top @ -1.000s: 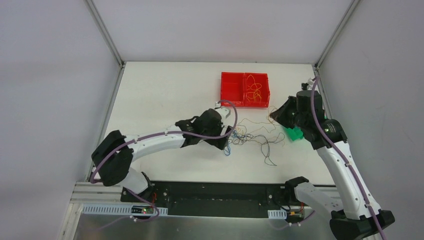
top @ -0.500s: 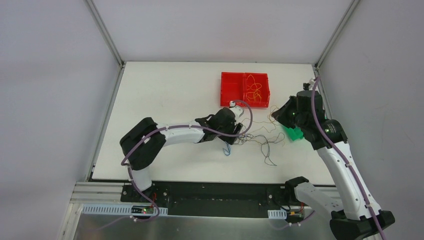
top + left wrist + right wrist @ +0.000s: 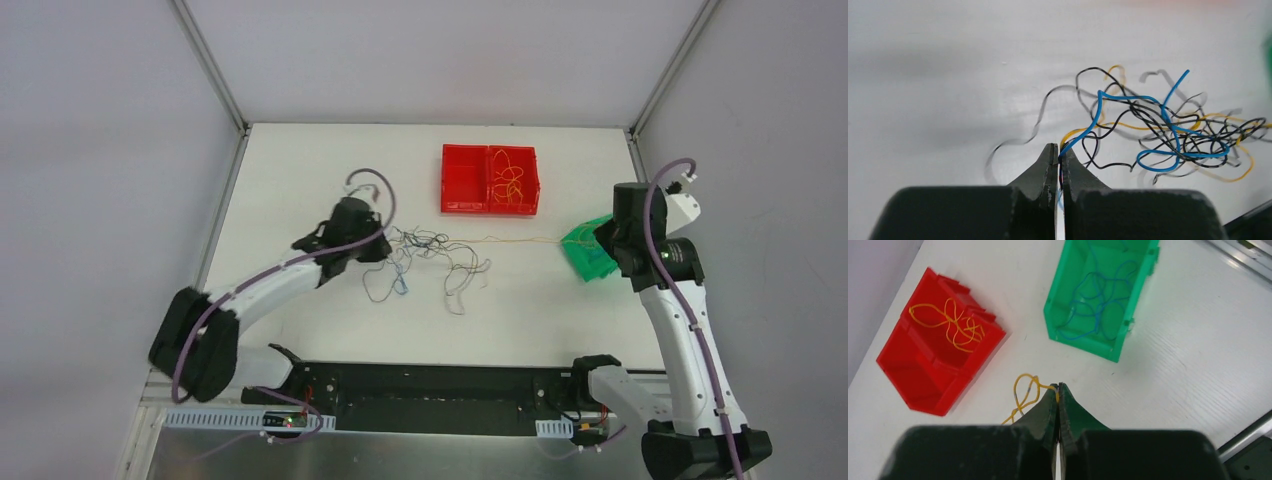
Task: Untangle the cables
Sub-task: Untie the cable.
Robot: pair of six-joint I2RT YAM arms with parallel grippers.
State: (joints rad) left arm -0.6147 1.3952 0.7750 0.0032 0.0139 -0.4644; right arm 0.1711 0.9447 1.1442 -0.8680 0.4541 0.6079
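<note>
I can see that the yellow cable is taut and stuck in the tangle. I should move my left gripper back while my right gripper lets go of the cable's end and comes close to the tangle.
The cables are a loose tangle of thin black, blue and yellow wires on the white table, left of centre; the left wrist view shows the same tangle spread to the right of the jaws. My left gripper is shut on blue, black and yellow strands at the tangle's left end. One yellow cable runs taut from the tangle to the right. My right gripper is shut on its end, where the wire forms a small loop.
A red two-part bin stands at the back, with yellow wires in its right half. A green bin holding blue wires sits under the right arm, near the table's right edge.
My left gripper has shut on the tangle and dragged it left. My right gripper has drawn back to the right, stretching the yellow cable straight.
</note>
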